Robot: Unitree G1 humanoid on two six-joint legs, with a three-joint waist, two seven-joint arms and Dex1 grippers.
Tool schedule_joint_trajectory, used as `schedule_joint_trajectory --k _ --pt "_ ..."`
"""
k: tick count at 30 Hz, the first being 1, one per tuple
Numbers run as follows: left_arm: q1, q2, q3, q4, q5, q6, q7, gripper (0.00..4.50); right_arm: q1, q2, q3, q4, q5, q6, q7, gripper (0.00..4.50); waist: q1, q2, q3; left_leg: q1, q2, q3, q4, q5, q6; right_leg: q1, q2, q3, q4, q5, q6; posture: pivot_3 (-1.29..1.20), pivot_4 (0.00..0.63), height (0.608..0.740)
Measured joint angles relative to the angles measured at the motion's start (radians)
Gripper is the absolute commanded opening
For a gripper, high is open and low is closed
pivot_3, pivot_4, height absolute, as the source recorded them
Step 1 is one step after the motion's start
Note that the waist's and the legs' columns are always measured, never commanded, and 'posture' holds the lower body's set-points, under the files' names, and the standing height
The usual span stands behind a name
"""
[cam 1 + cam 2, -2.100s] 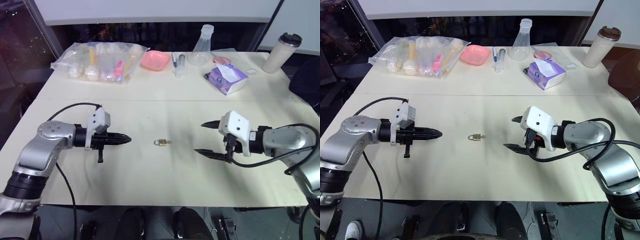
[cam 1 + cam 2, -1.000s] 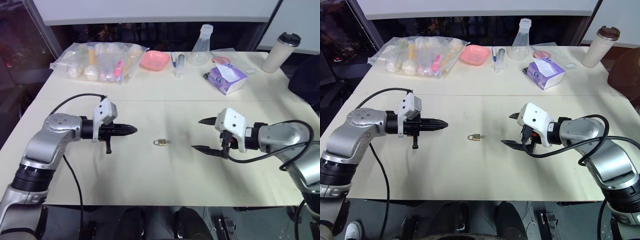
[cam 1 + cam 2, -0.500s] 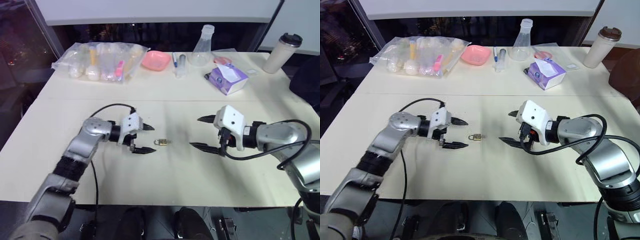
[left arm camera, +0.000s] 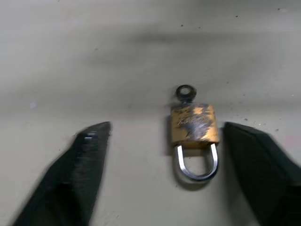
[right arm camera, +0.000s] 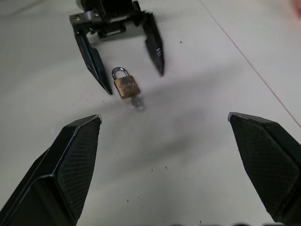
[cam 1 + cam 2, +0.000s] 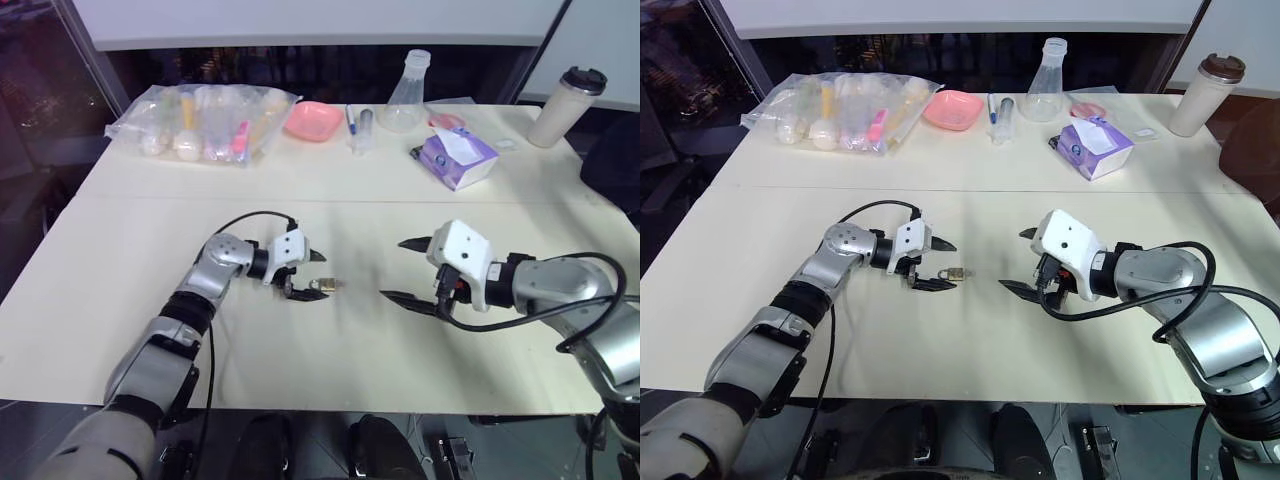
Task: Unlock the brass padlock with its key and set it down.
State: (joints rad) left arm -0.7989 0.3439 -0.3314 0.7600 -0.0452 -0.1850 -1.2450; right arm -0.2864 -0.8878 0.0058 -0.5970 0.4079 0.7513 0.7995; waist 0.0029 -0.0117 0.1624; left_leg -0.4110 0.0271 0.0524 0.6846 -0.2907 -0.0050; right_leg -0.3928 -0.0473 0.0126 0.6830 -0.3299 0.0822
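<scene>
My left gripper should lift the padlock and my right gripper should take it by the key end (image 6: 968,272), because the key (image 4: 186,93) points away from my left gripper.
The brass padlock (image 6: 321,286) lies flat on the cream table (image 6: 300,360), its silver shackle looking closed. A small key (image 4: 185,92) sticks out of the body's end opposite the shackle. My left gripper (image 6: 312,277) is open low over the table, one finger on each side of the padlock (image 4: 194,123). The padlock lies closer to one finger, and a small gap still shows there. My right gripper (image 6: 393,269) hangs open to the right of the padlock with nothing between its fingers. The right wrist view shows the padlock (image 5: 125,86) between the left gripper's fingers (image 5: 94,61).
Along the table's far side stand a clear plastic bag of items (image 6: 200,122), a pink bowl (image 6: 309,120), a glass flask (image 6: 404,95), a purple tissue pack (image 6: 455,156) and a lidded cup (image 6: 560,105).
My left gripper went from shut to open and moved right and down until its fingers flank the padlock. The right gripper moved slightly left and the padlock has not moved.
</scene>
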Motion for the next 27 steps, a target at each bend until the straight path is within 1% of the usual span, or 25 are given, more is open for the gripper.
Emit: schedule_joint_trajectory --k 4,5,10,13,14,16,19,21,24,27 --pt "0.009 -0.010 -0.010 -0.015 0.015 -0.021 -0.023 0.80 0.000 0.000 -0.001 -0.001 0.000 0.005 -0.004 4.50 0.007 0.000 0.000 0.001 0.000 0.000 0.000 0.000 0.000 0.001 0.000 0.000 0.000 0.000 0.000 0.00 0.150 0.715" --pt "0.009 -0.010 -0.010 -0.015 0.015 -0.022 -0.023 0.73 0.000 0.000 -0.001 -0.001 0.000 0.006 -0.004 4.50 0.008 0.000 0.000 0.001 0.000 0.000 0.000 0.000 0.000 0.001 0.000 0.000 0.000 0.000 0.000 0.00 0.150 0.715" --pt "0.015 -0.004 -0.008 -0.027 0.015 -0.019 -0.031 0.73 -0.001 0.000 -0.001 -0.005 0.000 0.005 -0.003 4.50 0.007 0.000 0.000 0.001 0.000 0.000 0.000 0.000 0.000 0.001 0.000 0.000 0.000 0.000 0.000 0.00 0.150 0.715" --pt "0.019 0.008 0.004 -0.059 -0.001 0.058 -0.050 0.73 -0.012 0.000 0.029 -0.004 -0.038 -0.037 -0.006 4.50 0.000 0.000 0.000 0.001 0.001 0.000 0.000 0.000 0.000 0.000 0.001 0.000 0.001 0.000 0.000 0.00 0.150 0.715" --pt "0.019 0.016 0.009 -0.073 -0.013 0.100 -0.065 0.73 -0.021 0.001 0.054 0.003 -0.075 -0.075 -0.015 4.50 -0.004 0.000 0.000 0.001 0.001 0.000 0.000 0.000 0.000 -0.001 0.001 0.000 0.001 0.000 0.000 0.00 0.150 0.715" --pt "0.015 0.036 0.037 -0.114 -0.054 0.197 -0.098 0.73 -0.039 0.001 0.106 0.037 -0.174 -0.177 -0.037 4.50 -0.013 0.000 0.000 -0.001 0.001 0.000 0.000 0.000 0.000 -0.003 0.002 0.000 0.002 0.000 0.000 0.00 0.150 0.715" --pt "-0.023 0.066 0.083 -0.203 -0.128 0.346 -0.150 0.73 -0.061 -0.009 0.195 0.128 -0.365 -0.390 -0.075 4.50 -0.015 0.000 0.000 -0.002 0.001 0.000 0.000 0.000 -0.001 -0.004 0.002 0.000 0.002 0.000 0.000 0.00 0.150 0.715" --pt "-0.064 0.085 0.099 -0.261 -0.160 0.407 -0.175 0.73 -0.091 0.000 0.237 0.189 -0.477 -0.538 -0.109 4.50 -0.014 0.000 0.000 -0.003 0.001 0.000 0.000 0.001 -0.001 -0.005 0.002 0.000 0.002 0.000 0.000 0.00 0.150 0.715" --pt "-0.092 0.089 0.114 -0.309 -0.177 0.442 -0.190 0.73 -0.139 0.017 0.275 0.254 -0.615 -0.729 -0.160 4.50 -0.015 0.000 0.000 -0.003 0.001 0.000 0.000 0.001 -0.002 -0.005 0.002 0.000 0.002 0.000 0.000 0.00 0.150 0.715" --pt "-0.092 0.087 0.112 -0.314 -0.183 0.465 -0.194 0.73 -0.168 0.048 0.295 0.314 -0.715 -0.863 -0.210 4.50 -0.016 0.000 0.000 -0.003 0.001 0.000 0.000 0.004 -0.007 -0.005 0.003 0.000 0.002 0.000 0.000 0.00 0.150 0.715"
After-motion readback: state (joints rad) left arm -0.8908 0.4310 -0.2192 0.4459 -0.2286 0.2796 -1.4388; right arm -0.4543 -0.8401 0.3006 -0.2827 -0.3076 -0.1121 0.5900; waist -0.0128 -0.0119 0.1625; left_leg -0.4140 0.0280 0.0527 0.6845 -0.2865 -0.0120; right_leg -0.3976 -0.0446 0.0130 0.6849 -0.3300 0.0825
